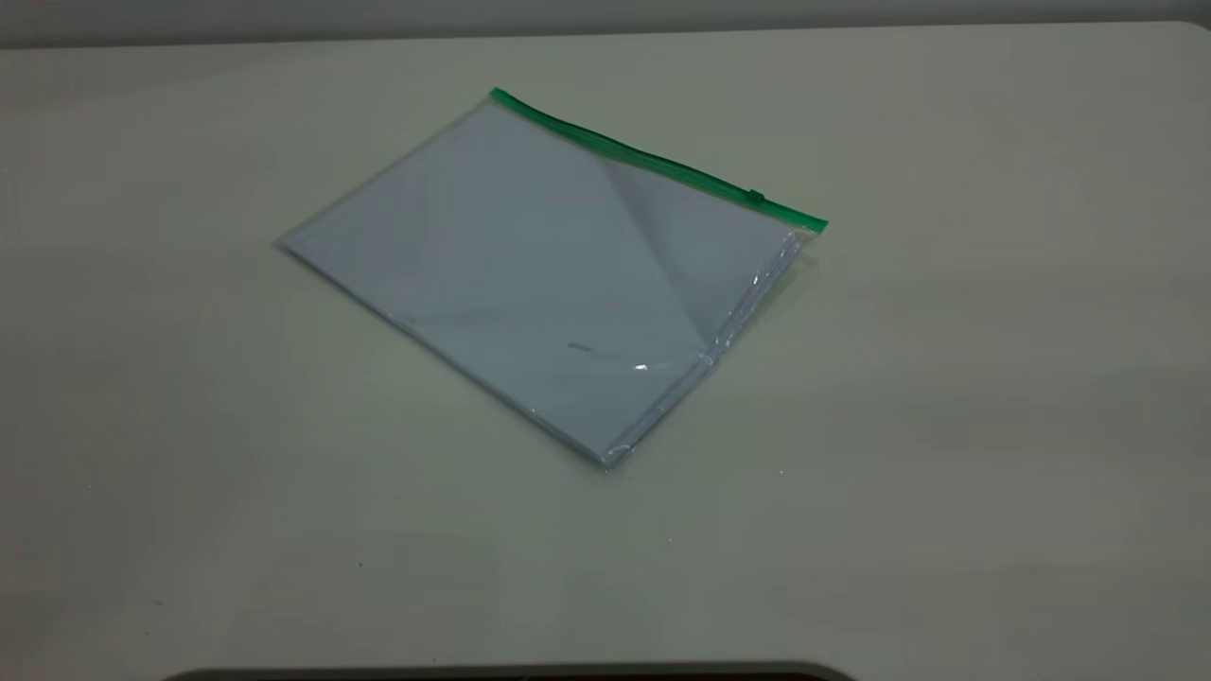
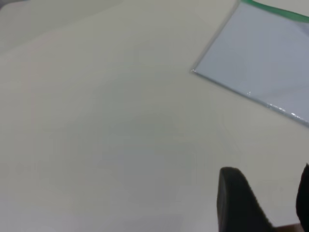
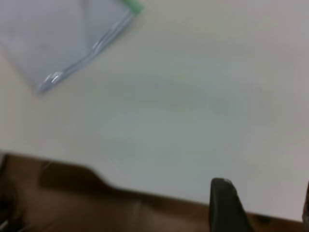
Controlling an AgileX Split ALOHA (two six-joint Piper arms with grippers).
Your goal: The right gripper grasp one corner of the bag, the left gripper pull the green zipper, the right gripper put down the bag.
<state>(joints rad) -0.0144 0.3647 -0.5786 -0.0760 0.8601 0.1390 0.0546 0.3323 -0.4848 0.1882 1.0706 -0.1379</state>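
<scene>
I go on moving my right gripper to the bag's corner (image 1: 799, 234) near the zipper's slider until its open fingers are on both sides of that corner before they close, because that corner lies free beside open table (image 1: 891, 227).
The bag (image 1: 530, 255), a flat clear pouch with pale bluish-white sheets inside, lies flat on the table. The green zipper (image 1: 653, 161) runs along its far edge, with the small slider tab (image 1: 756, 197) near the right end. Neither arm shows in the exterior view. The left gripper (image 2: 265, 181) is open and empty above bare table, well away from the bag's corner (image 2: 260, 53). The right gripper (image 3: 263, 191) is open and empty near the table's edge, far from the bag's corner (image 3: 72, 38) with the zipper's green end (image 3: 134, 7).
The white table (image 1: 946, 426) has bare room on all sides of the bag. Its front edge (image 1: 511, 668) shows at the bottom of the exterior view. The right wrist view shows the table's edge (image 3: 145, 188) with a brown floor beyond.
</scene>
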